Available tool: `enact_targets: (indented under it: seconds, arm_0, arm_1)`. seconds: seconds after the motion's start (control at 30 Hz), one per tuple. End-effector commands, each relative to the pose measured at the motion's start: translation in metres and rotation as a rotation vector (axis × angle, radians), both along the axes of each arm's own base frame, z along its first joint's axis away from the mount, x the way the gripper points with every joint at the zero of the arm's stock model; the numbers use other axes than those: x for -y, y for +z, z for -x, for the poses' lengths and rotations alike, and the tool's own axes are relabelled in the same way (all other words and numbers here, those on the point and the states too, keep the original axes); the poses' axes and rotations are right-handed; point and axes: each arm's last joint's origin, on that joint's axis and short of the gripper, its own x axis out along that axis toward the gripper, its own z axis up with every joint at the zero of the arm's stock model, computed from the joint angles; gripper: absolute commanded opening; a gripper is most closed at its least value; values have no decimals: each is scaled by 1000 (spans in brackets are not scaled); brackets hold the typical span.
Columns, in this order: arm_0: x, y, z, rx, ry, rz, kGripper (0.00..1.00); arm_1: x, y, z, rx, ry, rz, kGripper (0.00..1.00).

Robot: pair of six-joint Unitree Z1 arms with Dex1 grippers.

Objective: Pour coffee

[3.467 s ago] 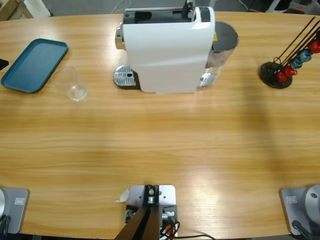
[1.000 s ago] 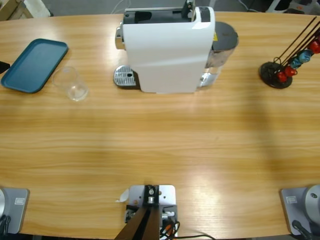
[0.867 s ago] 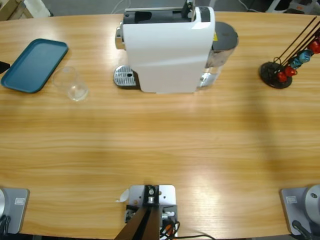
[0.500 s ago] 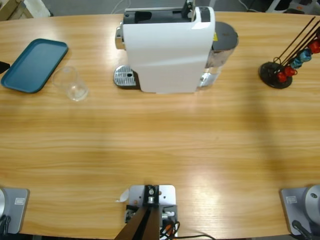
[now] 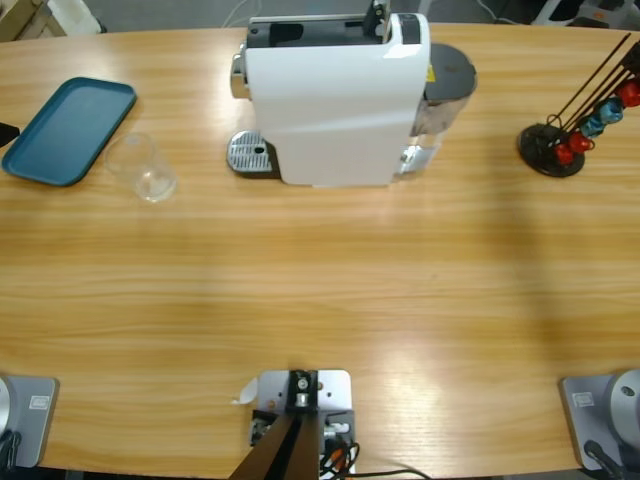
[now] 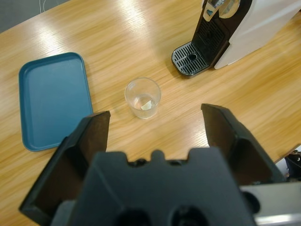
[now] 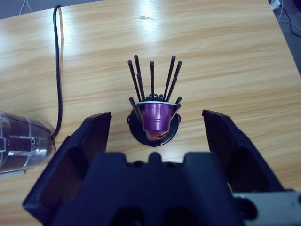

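The lid [image 5: 381, 5] will swing down over the white coffee machine's open top [image 5: 312, 32] when I push, because a black hinge stands up from that top.
A small clear glass [image 5: 143, 169] [image 6: 143, 98] stands empty on the table, between the teal tray [image 5: 68, 130] [image 6: 51, 99] and the white coffee machine [image 5: 335, 98] [image 6: 244, 21]. No coffee shows in it or anywhere else. The machine's drip grate [image 5: 250, 153] [image 6: 189, 59] is bare. My left gripper [image 6: 155, 134] hovers open above the table, with the glass ahead between its jaws. My right gripper [image 7: 155, 136] is open too, facing the black capsule rack [image 7: 153, 106] [image 5: 578, 115], which holds a purple capsule [image 7: 156, 117]. The tip of my left gripper appears at the left edge of the high view.
Red and blue capsules [image 5: 597, 120] hang on the rack at the table's right end. A clear water tank [image 7: 21, 139] [image 5: 440, 95] sits behind the machine, with a black cable [image 7: 58, 61] running across the wood.
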Motion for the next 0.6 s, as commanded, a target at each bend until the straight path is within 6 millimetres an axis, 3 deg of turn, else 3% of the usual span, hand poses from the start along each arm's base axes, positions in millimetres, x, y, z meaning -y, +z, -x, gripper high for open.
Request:
enact_targets:
  seconds: [0.03,0.23,0.37,0.4,0.5,0.57,0.6]
  arm_0:
    - [-4,-9,9,-9,-9,-27,830]
    - [-4,-9,10,-8,-9,-27,830]
    - [-4,-9,9,-7,-11,-29,830]
    - [-4,-9,9,-8,-11,-30,830]
    - [-4,-9,9,-8,-11,-30,830]
    - [-4,-9,9,-8,-11,-29,830]
    - [-4,-9,10,-7,-11,-29,830]
  arm_1:
    - [2,-23,-13,-88,-34,11,803]
    - [2,-21,-13,-81,-35,11,790]
    - [3,-18,-10,-68,-43,18,503]
    - [3,-18,-9,-64,-45,19,468]
    - [4,-17,-6,-57,-55,29,226]
    - [4,-17,-5,-56,-56,29,211]
    - [5,-17,-5,-57,-57,30,122]
